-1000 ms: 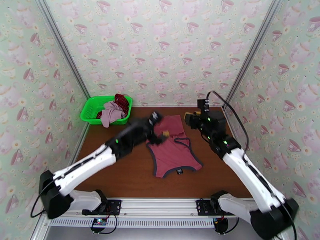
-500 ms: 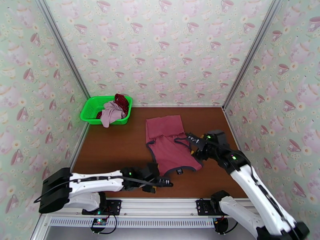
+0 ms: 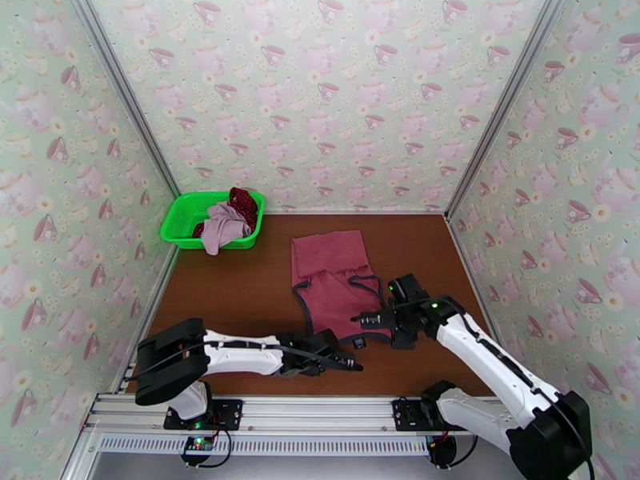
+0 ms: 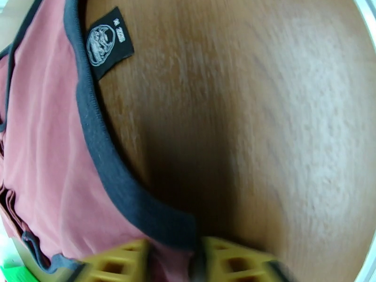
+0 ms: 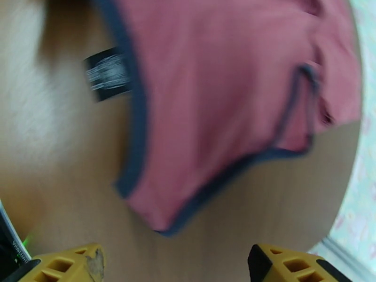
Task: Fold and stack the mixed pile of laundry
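The tank top (image 3: 344, 298) will show its hidden front with the lower neckline when I fold it over, because the black label (image 3: 359, 343) hangs at a shallow neckline.
The dusty-red tank top (image 3: 340, 294) with dark trim lies spread at the table's middle, its black label (image 3: 360, 342) at the near hem. My left gripper (image 3: 350, 365) lies low along the near edge. In the left wrist view this left gripper (image 4: 176, 259) is shut on the tank top (image 4: 42, 160) at a dark-trimmed hem corner. My right gripper (image 3: 370, 319) hovers over the near right part of the top. Its yellow fingers stand wide apart in the right wrist view, where the right gripper (image 5: 176, 266) is open just short of a corner of the tank top (image 5: 211, 90).
A bright green mesh basket (image 3: 182, 214) stands at the far left corner. It holds the pale mauve-pink piece (image 3: 224, 226), draped over its front rim, and the dark-red dotted cloth (image 3: 245, 203). Bare brown table (image 3: 232, 298) lies left of the top, wallpapered walls close it in.
My left arm swung from the top's far end down to the near edge and shut on the hem corner. My right arm came toward the near right corner and opened wider.
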Controlling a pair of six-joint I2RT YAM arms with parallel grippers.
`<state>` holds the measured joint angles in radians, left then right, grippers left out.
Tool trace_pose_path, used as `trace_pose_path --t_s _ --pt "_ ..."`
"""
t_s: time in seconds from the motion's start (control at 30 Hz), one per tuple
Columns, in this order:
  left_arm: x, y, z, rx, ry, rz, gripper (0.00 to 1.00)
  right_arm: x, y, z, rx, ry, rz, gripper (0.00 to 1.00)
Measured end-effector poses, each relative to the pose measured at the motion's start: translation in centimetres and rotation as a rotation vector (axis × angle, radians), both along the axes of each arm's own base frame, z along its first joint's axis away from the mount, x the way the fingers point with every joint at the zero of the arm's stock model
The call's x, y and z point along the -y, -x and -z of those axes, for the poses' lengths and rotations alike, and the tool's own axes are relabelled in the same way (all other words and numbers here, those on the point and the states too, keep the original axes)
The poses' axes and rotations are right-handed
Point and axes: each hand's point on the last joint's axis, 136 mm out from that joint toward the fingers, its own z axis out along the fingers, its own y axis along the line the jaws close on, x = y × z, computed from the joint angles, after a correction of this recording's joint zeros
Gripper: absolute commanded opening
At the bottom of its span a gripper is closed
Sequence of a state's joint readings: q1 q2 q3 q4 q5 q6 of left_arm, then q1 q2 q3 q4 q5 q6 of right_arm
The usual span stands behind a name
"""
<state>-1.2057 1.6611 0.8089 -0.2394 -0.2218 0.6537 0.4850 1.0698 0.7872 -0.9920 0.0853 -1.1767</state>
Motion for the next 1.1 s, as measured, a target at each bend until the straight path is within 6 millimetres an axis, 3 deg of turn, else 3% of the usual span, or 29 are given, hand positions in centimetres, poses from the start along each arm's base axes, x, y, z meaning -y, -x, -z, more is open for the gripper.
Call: trace_pose_path --t_s 0.03,0.53,0.7,0.77,0.9,0.93,0.97,1.1 --pt "-0.1 0.0 0.1 -0.006 -0.007 -0.012 0.0 0.0 0.4 0.4 -0.014 0.012 -0.016 0.85" --pt "-3.5 1.2 -0.6 -0.036 -0.073 -0.133 0.0 -0.6 0.4 4.7 -0.107 0.091 -0.098 0.83" --pt "-3.9 1.3 -0.5 -0.032 -0.066 -0.137 0.0 -1.1 0.1 6.2 -0.139 0.095 -0.107 0.77" --pt "-3.8 1.3 -0.4 -0.03 -0.063 -0.138 0.0 -1.4 0.1 6.7 -0.154 0.088 -0.106 0.64" --pt "-3.6 1.1 -0.6 -0.024 -0.051 -0.139 0.0 -2.0 0.0 7.4 -0.172 0.065 -0.103 0.23" --pt "-3.5 1.1 -0.6 -0.024 -0.048 -0.139 0.0 -2.1 0.0 7.4 -0.172 0.06 -0.101 0.18" --pt "-3.5 1.1 -0.6 -0.022 -0.046 -0.139 0.0 -2.2 -0.1 7.3 -0.169 0.053 -0.097 0.04" --pt "-3.6 0.5 -1.0 -0.009 -0.035 -0.154 0.0 -2.5 -0.5 6.4 -0.13 0.031 -0.097 0.0"
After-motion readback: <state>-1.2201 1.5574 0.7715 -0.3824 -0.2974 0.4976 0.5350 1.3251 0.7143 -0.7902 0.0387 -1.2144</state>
